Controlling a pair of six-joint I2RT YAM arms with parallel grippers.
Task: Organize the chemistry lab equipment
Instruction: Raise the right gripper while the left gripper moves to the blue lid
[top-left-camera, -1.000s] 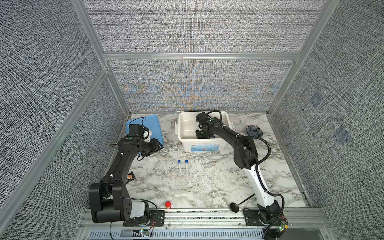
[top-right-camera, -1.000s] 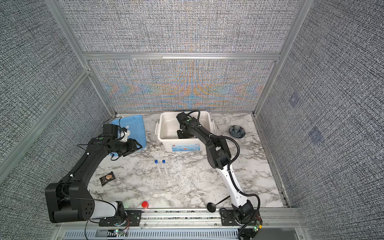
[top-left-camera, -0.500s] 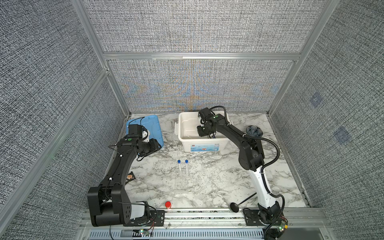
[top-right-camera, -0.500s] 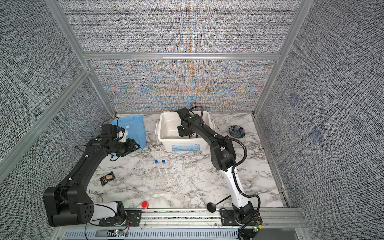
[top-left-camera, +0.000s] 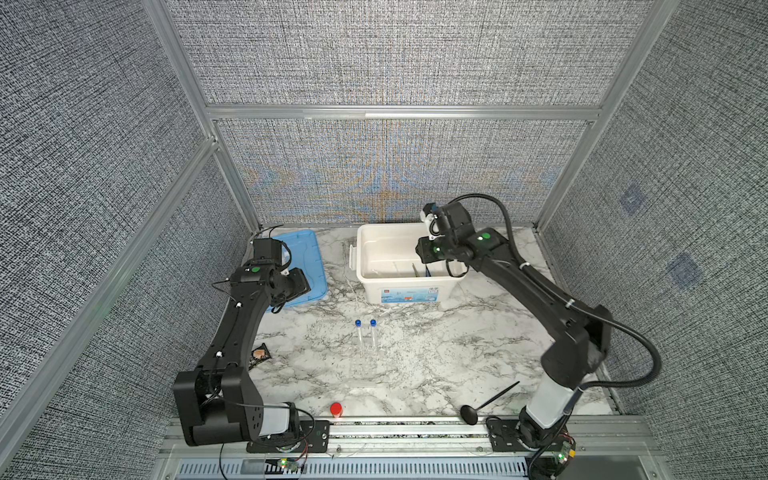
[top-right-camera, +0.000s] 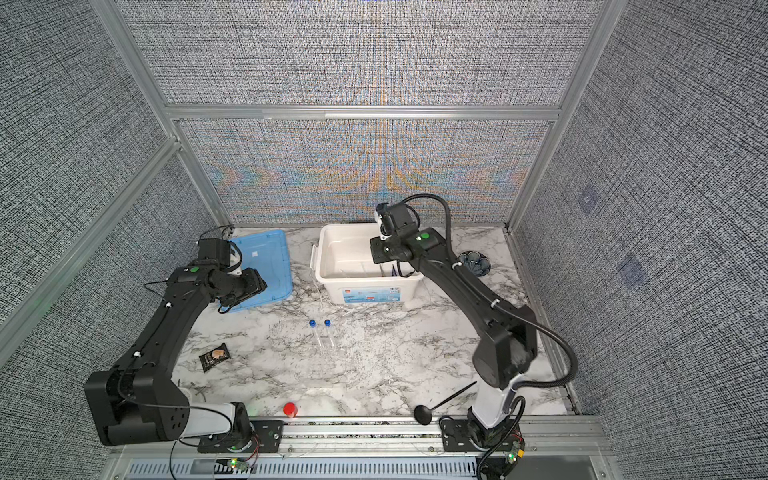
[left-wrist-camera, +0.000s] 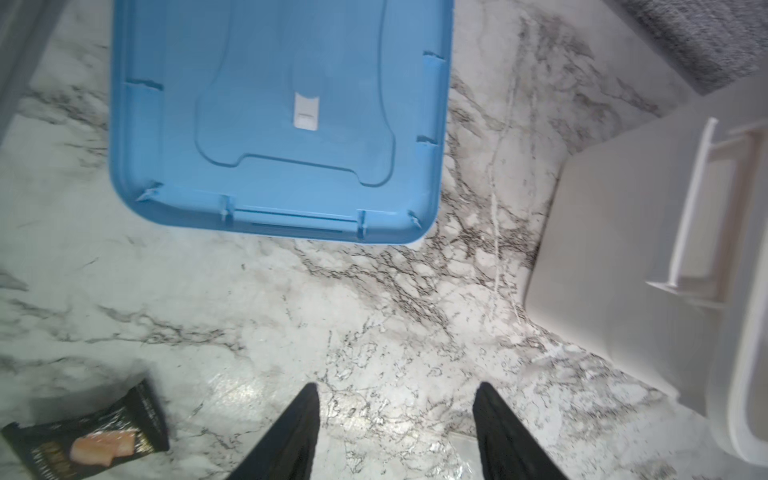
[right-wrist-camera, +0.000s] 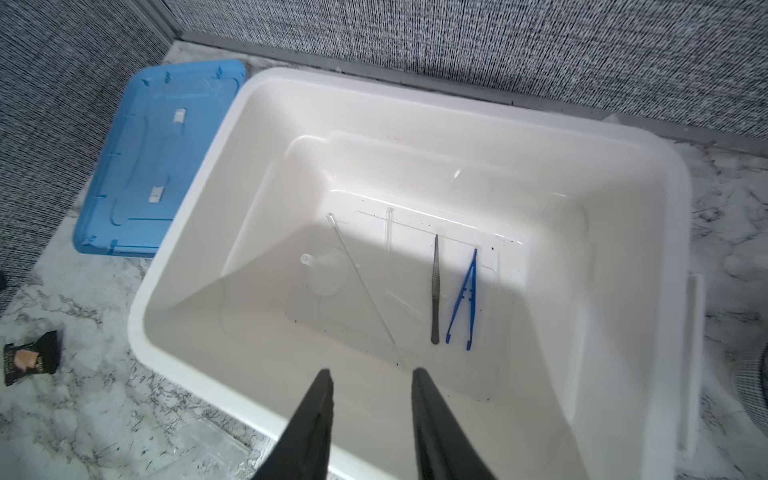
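The blue lid (top-left-camera: 307, 260) is lying flat next to the bin, far from my right gripper. Next, my left gripper lifts the lid's near corner (left-wrist-camera: 137, 198) and hands it over.
Two clear blue-capped tubes (top-left-camera: 359, 334) (top-left-camera: 374, 332) lie side by side on the marble in front of the white bin (top-left-camera: 361, 266). On the bin floor in the right wrist view lie silver tweezers (right-wrist-camera: 435, 291), blue forceps (right-wrist-camera: 462, 299), a thin clear rod (right-wrist-camera: 361, 286) and a small clear dropper (right-wrist-camera: 322, 266). My right gripper (right-wrist-camera: 372, 376) hangs open above the bin's near wall, with nothing between its fingers. My left gripper (left-wrist-camera: 397, 388) is open and empty over bare marble between the blue lid (left-wrist-camera: 282, 116) and the bin. A faint clear plastic piece (left-wrist-camera: 461, 453) lies by one finger.
The blue lid (top-left-camera: 305, 257) lies flat at the back left. A dark snack packet (top-left-camera: 259, 355) sits by the left arm. A red cap (top-left-camera: 336, 409) and a black ladle (top-left-camera: 486, 403) lie near the front rail. A grey-blue flower dish (top-right-camera: 476, 262) stands right of the bin.
My right gripper has risen from low inside the bin and its jaws have opened. The left arm has drawn back slightly, its gripper a little wider.
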